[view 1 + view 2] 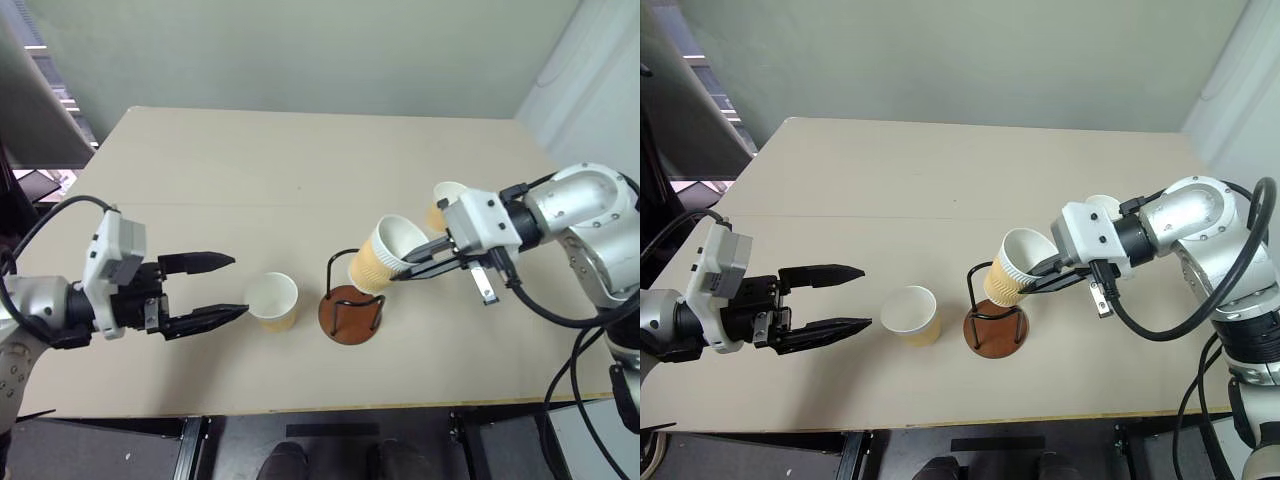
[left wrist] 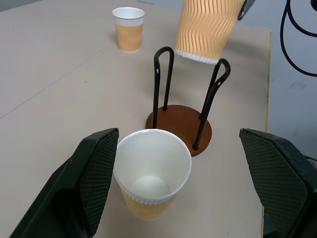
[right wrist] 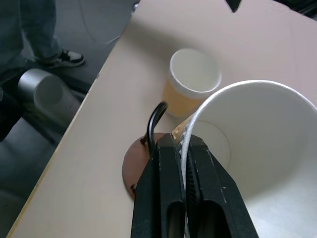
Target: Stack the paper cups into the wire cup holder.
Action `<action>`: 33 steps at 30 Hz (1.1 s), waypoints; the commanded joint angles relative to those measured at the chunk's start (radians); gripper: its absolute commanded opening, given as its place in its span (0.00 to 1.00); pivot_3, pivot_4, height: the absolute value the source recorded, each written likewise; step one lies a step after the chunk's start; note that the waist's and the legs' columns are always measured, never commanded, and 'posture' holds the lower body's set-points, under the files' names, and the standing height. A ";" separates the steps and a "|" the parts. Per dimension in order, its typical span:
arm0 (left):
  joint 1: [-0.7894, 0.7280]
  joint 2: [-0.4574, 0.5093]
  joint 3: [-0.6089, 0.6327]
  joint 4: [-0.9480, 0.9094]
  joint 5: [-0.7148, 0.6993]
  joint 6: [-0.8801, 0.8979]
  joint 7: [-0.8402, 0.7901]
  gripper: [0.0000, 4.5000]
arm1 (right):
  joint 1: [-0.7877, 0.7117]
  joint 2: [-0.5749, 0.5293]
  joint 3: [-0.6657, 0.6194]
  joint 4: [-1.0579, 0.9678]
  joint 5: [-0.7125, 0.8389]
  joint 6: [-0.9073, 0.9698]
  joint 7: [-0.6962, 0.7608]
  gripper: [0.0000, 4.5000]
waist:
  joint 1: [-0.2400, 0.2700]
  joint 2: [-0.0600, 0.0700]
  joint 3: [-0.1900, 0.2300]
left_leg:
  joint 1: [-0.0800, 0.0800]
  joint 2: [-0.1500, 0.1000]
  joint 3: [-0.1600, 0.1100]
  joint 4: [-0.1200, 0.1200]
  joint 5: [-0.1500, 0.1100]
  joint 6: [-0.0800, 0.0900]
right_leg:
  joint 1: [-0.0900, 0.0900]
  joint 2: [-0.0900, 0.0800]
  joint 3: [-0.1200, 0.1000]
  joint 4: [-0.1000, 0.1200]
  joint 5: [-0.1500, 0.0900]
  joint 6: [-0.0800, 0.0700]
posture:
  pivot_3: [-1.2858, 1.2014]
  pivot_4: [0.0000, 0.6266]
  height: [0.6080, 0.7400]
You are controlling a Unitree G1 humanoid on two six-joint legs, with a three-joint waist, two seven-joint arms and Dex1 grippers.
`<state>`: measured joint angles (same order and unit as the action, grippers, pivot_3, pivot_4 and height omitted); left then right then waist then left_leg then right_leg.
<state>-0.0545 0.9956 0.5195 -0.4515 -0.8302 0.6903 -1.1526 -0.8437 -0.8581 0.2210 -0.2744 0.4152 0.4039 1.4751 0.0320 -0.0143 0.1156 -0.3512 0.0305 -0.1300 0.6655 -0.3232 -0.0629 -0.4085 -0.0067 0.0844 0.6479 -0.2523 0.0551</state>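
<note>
I see that the upright paper cup (image 1: 273,301) gets narrower toward its base (image 1: 280,324), so it will go down almost to its white band when I lower it into the other cup.
My right gripper (image 1: 412,262) is shut on the white rim of a tan ribbed paper cup (image 1: 383,256). It holds that cup tilted in the air just above the black loops of the wire cup holder (image 1: 350,314). In the right wrist view its fingers (image 3: 171,168) pinch the rim wall. A second paper cup (image 1: 273,300) stands upright on the table left of the holder. My left gripper (image 1: 238,286) is open, higher than that cup and just left of it, its fingers (image 2: 94,178) still short of it. A third cup (image 1: 445,203) stands behind my right gripper.
The beige table (image 1: 300,160) is bare across its far half. Its front edge runs close below the holder and the cups. Beside the table, a person's leg and shoe (image 3: 59,57) stand on the floor.
</note>
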 commanded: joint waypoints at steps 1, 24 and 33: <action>0.004 0.009 0.041 -0.034 -0.021 -0.012 0.009 0.93 | -0.012 0.010 0.012 0.006 -0.030 -0.028 0.003 0.00 | 0.000 0.000 0.000 | 0.000 0.000 0.000 0.000 0.000 0.000 | 0.000 0.000 0.000 0.000 0.000 0.000 | 0.52 0.24 1.00; -0.431 0.005 -0.469 0.318 0.350 -0.160 0.015 0.93 | 0.155 -0.087 -0.359 0.007 0.207 0.185 -0.049 0.99 | 0.031 0.000 0.000 | -0.001 0.001 -0.002 0.001 0.000 -0.001 | 0.000 -0.002 0.000 0.000 0.000 -0.002 | 0.52 0.24 1.00; -0.665 -0.087 -0.681 0.534 0.473 -0.266 -0.195 0.93 | 0.319 -0.146 -0.537 -0.175 0.347 0.289 -0.194 0.99 | 0.013 0.000 0.000 | -0.004 0.000 0.002 0.000 0.000 -0.003 | -0.003 0.001 0.000 -0.002 0.001 0.000 | 0.52 0.24 1.00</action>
<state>-0.6921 0.9041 -0.1620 0.0756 -0.3676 0.4520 -1.3077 -0.5255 -0.9869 -0.2672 -0.4071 0.7319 0.6863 1.3086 0.0449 -0.0147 0.1158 -0.3550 0.0306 -0.1287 0.6659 -0.3229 -0.0659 -0.4124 -0.0057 0.0843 0.6457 -0.2510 0.0555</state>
